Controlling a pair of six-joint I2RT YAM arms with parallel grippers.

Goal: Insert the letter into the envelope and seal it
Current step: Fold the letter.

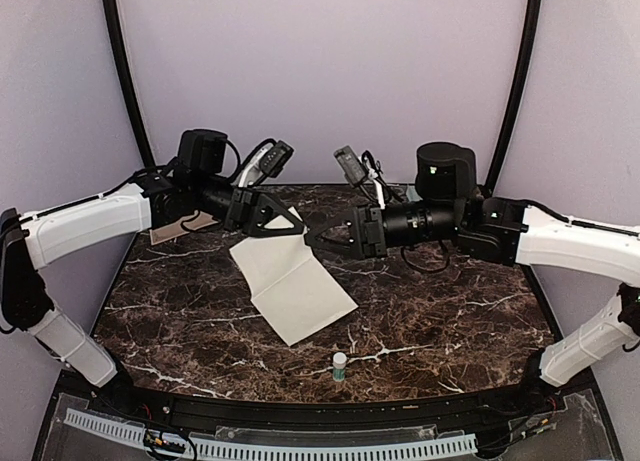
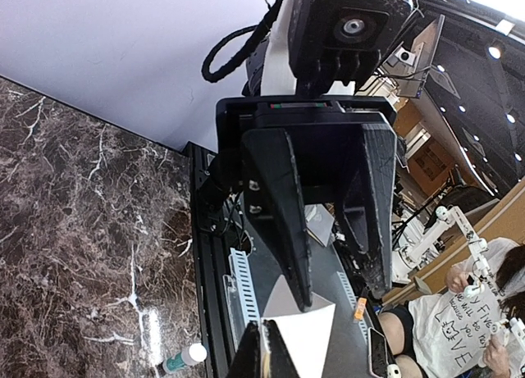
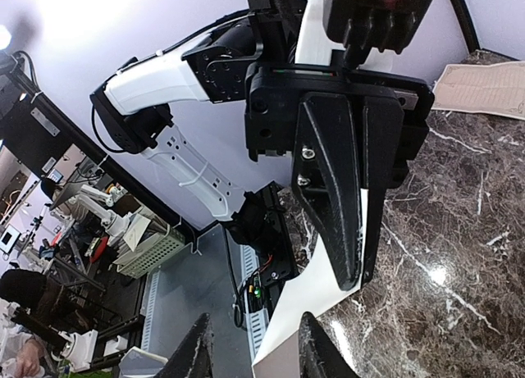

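My right gripper should clamp the letter's edge (image 1: 328, 275) below the crease before my left gripper folds the letter's upper part over. My right gripper is open above the letter's crease (image 1: 284, 280) now.
The pale envelope (image 1: 295, 286) hangs tilted from its top corner, its lower end in the air above the marble. My left gripper (image 1: 291, 222) is shut on that corner; in the left wrist view its fingertips (image 2: 267, 335) pinch the pale paper (image 2: 328, 341). My right gripper (image 1: 316, 238) faces it from the right and stands open. In the right wrist view the envelope's edge (image 3: 328, 284) reaches between the right gripper's (image 3: 256, 349) spread fingers, unclamped. A tan creased paper sheet (image 1: 186, 224) lies flat at the back left. I cannot tell whether a letter is inside the envelope.
A small white glue stick (image 1: 340, 366) with a green label stands near the front edge of the dark marble table (image 1: 450, 311); it also shows in the left wrist view (image 2: 182, 360). Both arms reach in over the back half. A cable tray runs along the front rim.
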